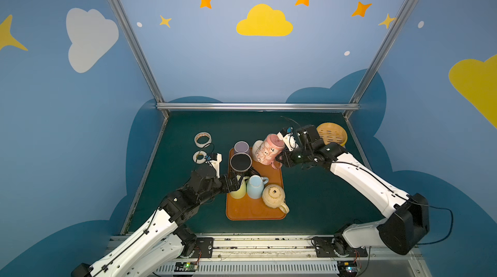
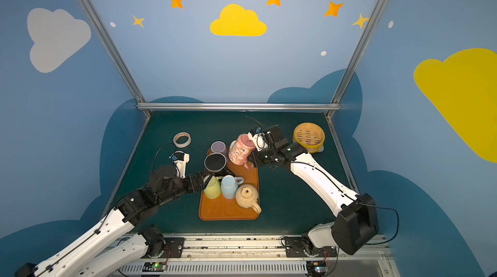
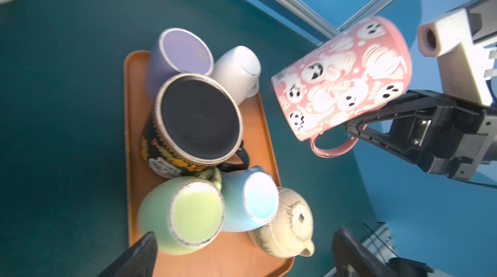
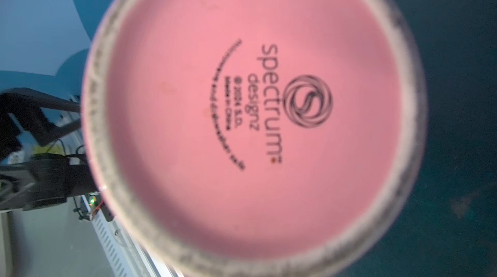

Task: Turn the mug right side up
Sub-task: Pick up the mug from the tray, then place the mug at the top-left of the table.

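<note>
The pink mug is hanging by its handle from my right gripper with its opening down (image 1: 263,158), so next my left gripper grabs the mug's handle (image 1: 276,165) and turns the mug's opening up.
A pink mug (image 1: 269,149) with white ghost prints hangs tilted above the far end of the orange tray (image 1: 250,211), its base up and its mouth pointing down. My right gripper (image 1: 279,158) is shut on the mug's handle, which the left wrist view shows at the fingertips (image 3: 355,127). The mug's pink base (image 4: 255,114) fills the right wrist view and hides the jaws there. My left gripper (image 1: 239,181) stands open at the tray's left edge beside a green mug (image 1: 238,189), holding nothing.
Upside down on the tray are a black mug (image 1: 240,162), a purple mug (image 1: 241,147), a blue mug (image 1: 255,187) and a cream mug (image 1: 273,195). A white mug (image 1: 256,146) sits behind them. Two tape rolls (image 1: 202,139) lie at the left, a yellow basket (image 1: 332,133) at the back right.
</note>
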Robot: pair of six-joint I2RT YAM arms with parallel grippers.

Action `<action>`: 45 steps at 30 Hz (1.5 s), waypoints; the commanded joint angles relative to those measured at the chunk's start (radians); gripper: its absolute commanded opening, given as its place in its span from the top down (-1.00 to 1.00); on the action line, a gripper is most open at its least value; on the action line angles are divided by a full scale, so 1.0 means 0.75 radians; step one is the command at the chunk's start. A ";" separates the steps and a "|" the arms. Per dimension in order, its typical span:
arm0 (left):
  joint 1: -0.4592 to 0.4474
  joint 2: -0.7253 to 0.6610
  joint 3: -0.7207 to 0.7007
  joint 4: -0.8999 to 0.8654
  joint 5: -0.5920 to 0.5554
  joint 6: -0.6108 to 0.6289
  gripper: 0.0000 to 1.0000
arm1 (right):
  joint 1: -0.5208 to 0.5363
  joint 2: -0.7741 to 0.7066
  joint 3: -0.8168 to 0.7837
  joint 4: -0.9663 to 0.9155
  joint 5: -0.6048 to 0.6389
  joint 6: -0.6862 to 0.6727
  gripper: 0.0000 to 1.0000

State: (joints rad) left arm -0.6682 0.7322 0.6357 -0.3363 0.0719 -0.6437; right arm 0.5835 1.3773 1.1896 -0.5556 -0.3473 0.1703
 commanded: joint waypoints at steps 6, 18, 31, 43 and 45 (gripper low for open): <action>0.062 0.122 -0.112 0.627 0.301 -0.182 -0.99 | -0.104 -0.147 -0.029 0.358 -0.298 0.213 1.00; 0.067 0.421 0.027 1.081 0.527 -0.250 -0.51 | -0.178 -0.153 -0.042 0.753 -0.438 0.553 1.00; 0.103 0.656 0.169 1.414 0.623 -0.385 -0.11 | -0.190 -0.117 -0.029 1.047 -0.593 0.777 1.00; 0.111 0.816 0.326 1.504 0.656 -0.430 0.06 | -0.191 -0.145 -0.054 1.141 -0.706 0.835 1.00; 0.113 0.829 0.337 1.514 0.653 -0.433 0.10 | -0.189 -0.147 -0.060 1.144 -0.712 0.839 1.00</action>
State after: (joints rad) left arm -0.5873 1.3472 0.8608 0.7448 0.5446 -0.9627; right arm 0.4458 1.3090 1.1389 0.1478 -0.8379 0.7994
